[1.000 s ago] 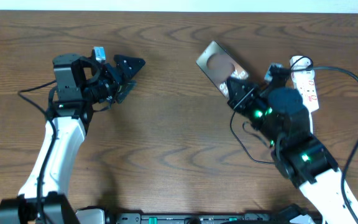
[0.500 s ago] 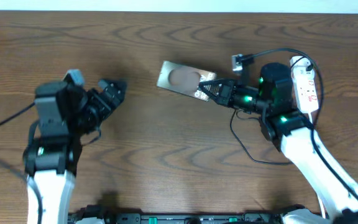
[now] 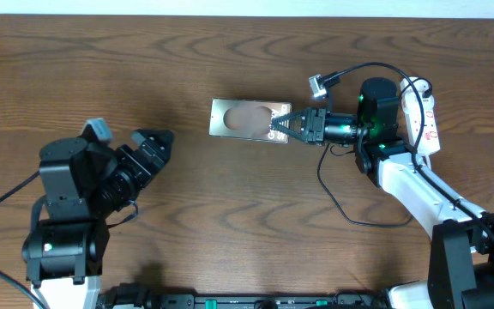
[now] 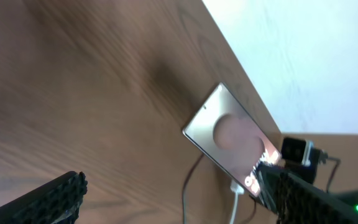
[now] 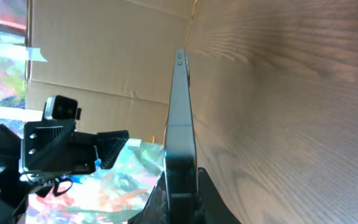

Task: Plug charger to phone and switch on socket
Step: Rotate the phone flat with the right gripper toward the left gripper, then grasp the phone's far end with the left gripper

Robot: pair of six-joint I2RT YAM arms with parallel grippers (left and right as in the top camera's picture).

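Observation:
I should keep my left gripper going because my right gripper is on one end of the phone and the phone's loose end is clear. My left gripper should move on toward that loose end and close there.
My right gripper is shut on one end of the phone, a glossy rectangle held level well above the table. In the right wrist view the phone is edge-on between the two fingers. The left wrist view shows the phone from above. My left gripper is open and empty, left of the phone and apart from it; its midpoint shows in the left wrist view. The charger cable loops on the table under my right arm; its plug tip is hidden. The socket lies at the far right.
A thin dark cable and a white cord hang below the phone in the left wrist view. My left arm shows beyond the phone in the right wrist view. The table's back edge borders a white wall.
My right gripper has carried the phone left from near the socket and turned it level. My left gripper has moved up and back toward the front left, staying open.

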